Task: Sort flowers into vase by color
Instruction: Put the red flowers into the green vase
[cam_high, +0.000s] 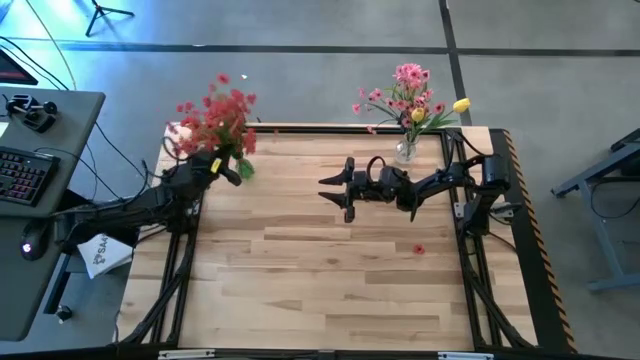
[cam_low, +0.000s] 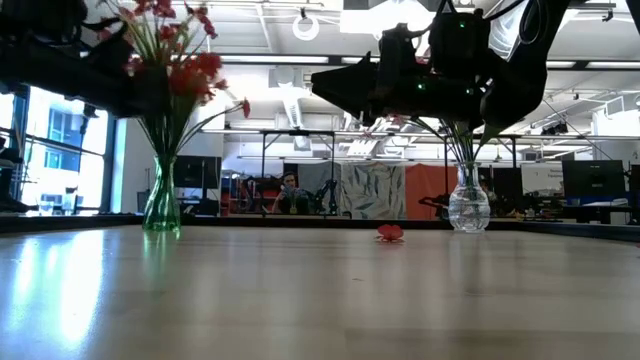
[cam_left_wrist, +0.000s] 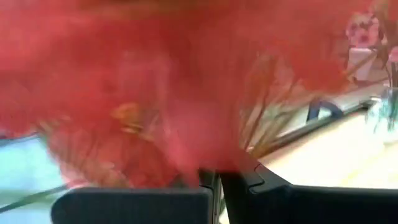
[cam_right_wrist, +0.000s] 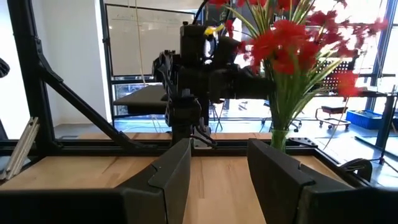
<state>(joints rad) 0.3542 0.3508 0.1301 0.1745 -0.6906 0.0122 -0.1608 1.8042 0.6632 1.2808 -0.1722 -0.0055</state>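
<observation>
The red stems (cam_low: 182, 128) go straight down into the green vase, so I should go on lowering my left gripper toward the vase's opening (cam_low: 165, 157) before it lets go there.
A green vase (cam_low: 161, 205) stands at the table's far left and holds a spray of red flowers (cam_high: 215, 115). A clear vase (cam_low: 468, 208) at the far right holds pink flowers (cam_high: 405, 90) and yellow blooms (cam_high: 460, 104). One loose red blossom (cam_high: 418, 249) lies on the table toward the right. My left gripper (cam_high: 232, 172) is well above the green vase's mouth among the red stems, fingers shut (cam_left_wrist: 217, 180). My right gripper (cam_high: 330, 190) hovers open above the table's middle, pointing left toward the red bouquet (cam_right_wrist: 292, 37) and touching nothing. My left gripper is shut among the red flowers, level, pointing toward the table's right. Blurred red blossoms (cam_left_wrist: 186, 143) cover the fingertips in the left wrist view, so I cannot tell whether a stem is between them.
The wooden table (cam_high: 300, 290) is bare in its near half and middle. Black frame rails run along the far edge (cam_right_wrist: 93, 146). A desk with a keyboard (cam_high: 25, 170) stands off the table's left. A person (cam_low: 290, 190) sits in the room beyond.
</observation>
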